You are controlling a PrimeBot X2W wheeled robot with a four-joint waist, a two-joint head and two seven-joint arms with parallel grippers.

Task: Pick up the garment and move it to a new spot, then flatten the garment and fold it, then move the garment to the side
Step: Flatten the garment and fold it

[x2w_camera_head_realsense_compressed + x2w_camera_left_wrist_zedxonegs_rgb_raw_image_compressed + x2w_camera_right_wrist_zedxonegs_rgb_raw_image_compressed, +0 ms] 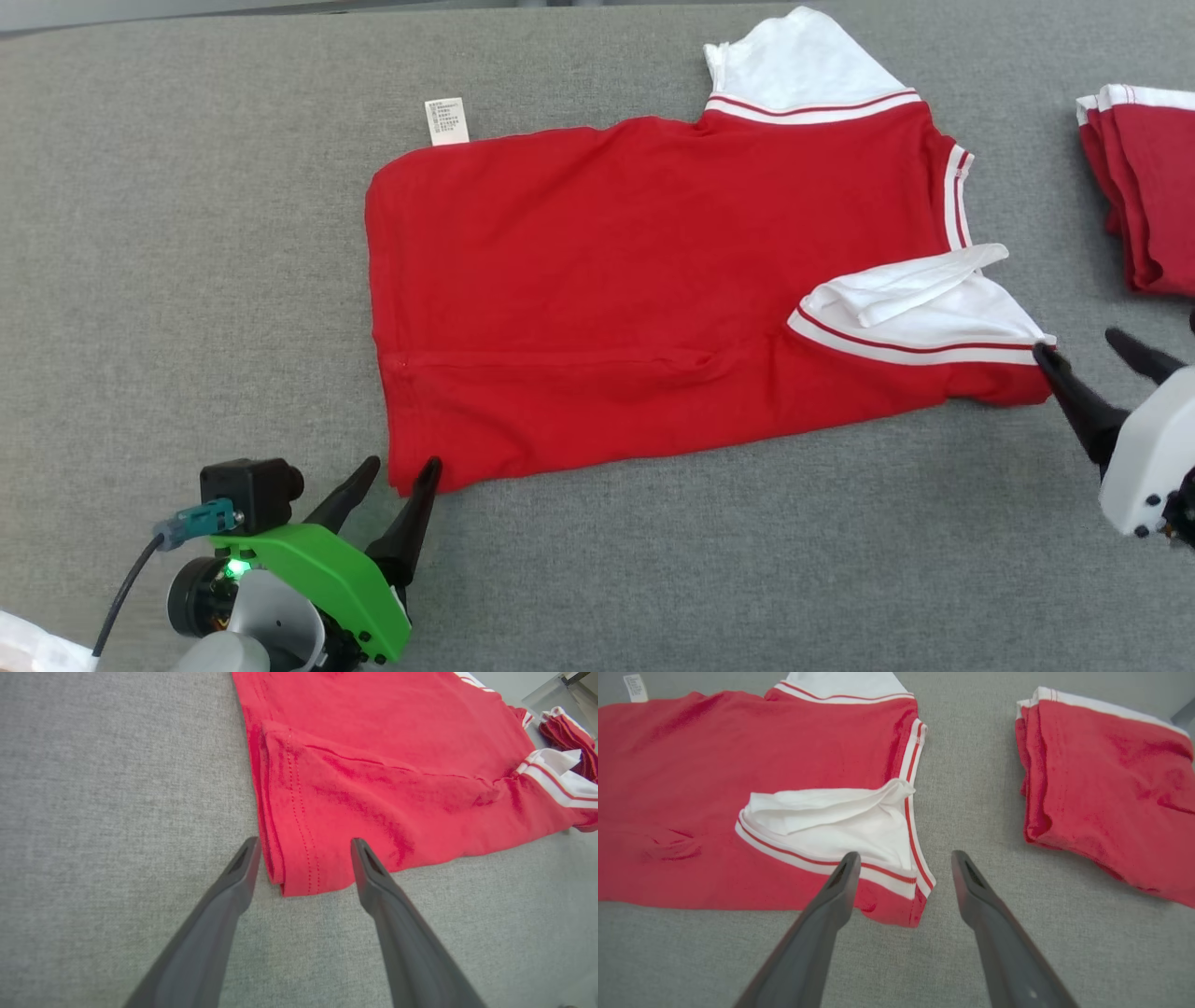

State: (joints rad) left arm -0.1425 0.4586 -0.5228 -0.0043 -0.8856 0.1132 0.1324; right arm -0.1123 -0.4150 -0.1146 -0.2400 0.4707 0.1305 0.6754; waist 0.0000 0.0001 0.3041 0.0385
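The shirt's plain red back (pixel 605 252) is facing up by the shallow striped neckline (pixel 955 196), so the robot should expect lettering hidden underneath when it folds the shirt over.
A red T-shirt (pixel 653 280) with white striped sleeves lies spread across the grey surface, its near long edge folded over. My left gripper (pixel 401 476) is open at the shirt's near-left hem corner (pixel 299 877), which lies between the two fingers. My right gripper (pixel 1092 350) is open at the near-right corner, by the folded-in white sleeve (pixel 840 821); its left finger (pixel 840 877) overlaps the sleeve's striped band, the right one is over bare surface.
A folded stack of red-and-white garments (pixel 1144 187) sits at the right edge, also seen close to my right gripper as the stack (pixel 1106 788). A white care label (pixel 446 121) pokes out at the shirt's far edge. Grey surface (pixel 187 233) extends left and toward me.
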